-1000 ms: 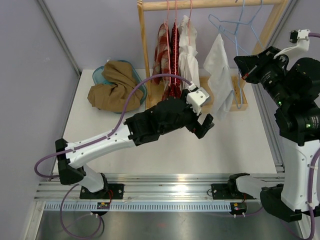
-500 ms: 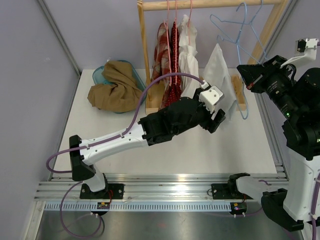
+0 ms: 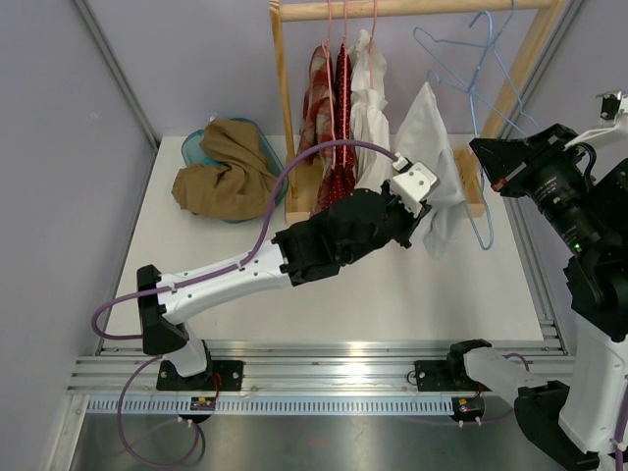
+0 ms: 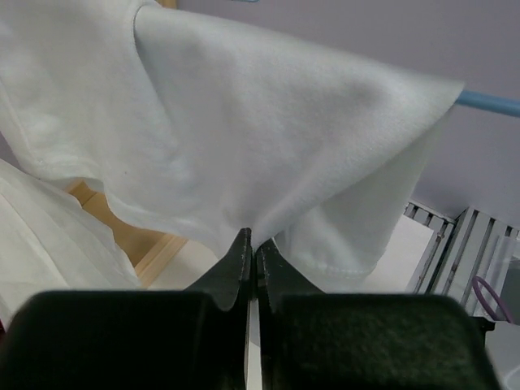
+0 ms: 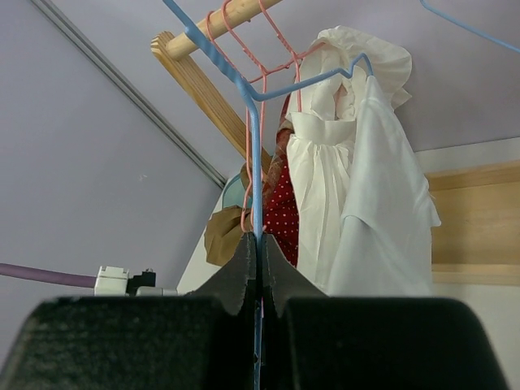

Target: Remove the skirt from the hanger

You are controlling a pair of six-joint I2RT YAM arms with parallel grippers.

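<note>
The white skirt's top [image 3: 428,91] is hooked over the end of the hanger, so next the left gripper pulls the skirt toward the teal basket [image 3: 195,153] while the right gripper keeps hold of the wire.
The white skirt [image 3: 432,137] hangs over a light blue wire hanger [image 3: 478,108] at the right end of the wooden rack. My left gripper [image 3: 426,216] is shut on the skirt's lower edge; in the left wrist view the fabric [image 4: 268,138] is pinched at the tips of the gripper [image 4: 251,237]. A bit of the hanger's wire [image 4: 487,103] pokes out of the cloth. My right gripper [image 3: 489,165] is shut on the hanger's wire [image 5: 253,146], which runs down between the closed jaws of the gripper [image 5: 258,241]. From that side, the skirt [image 5: 382,219] drapes to the right.
The wooden rack [image 3: 279,108] also carries red patterned garments [image 3: 332,118] and a white garment [image 3: 371,108] on pink hangers. A tan cloth [image 3: 224,167] is heaped in a teal basket at the back left. Metal rails run along the table's right and near edges.
My left gripper reached right to the skirt's hem and closed on it. My right gripper drew the hanger rightward, pulling the skirt out at a slant.
</note>
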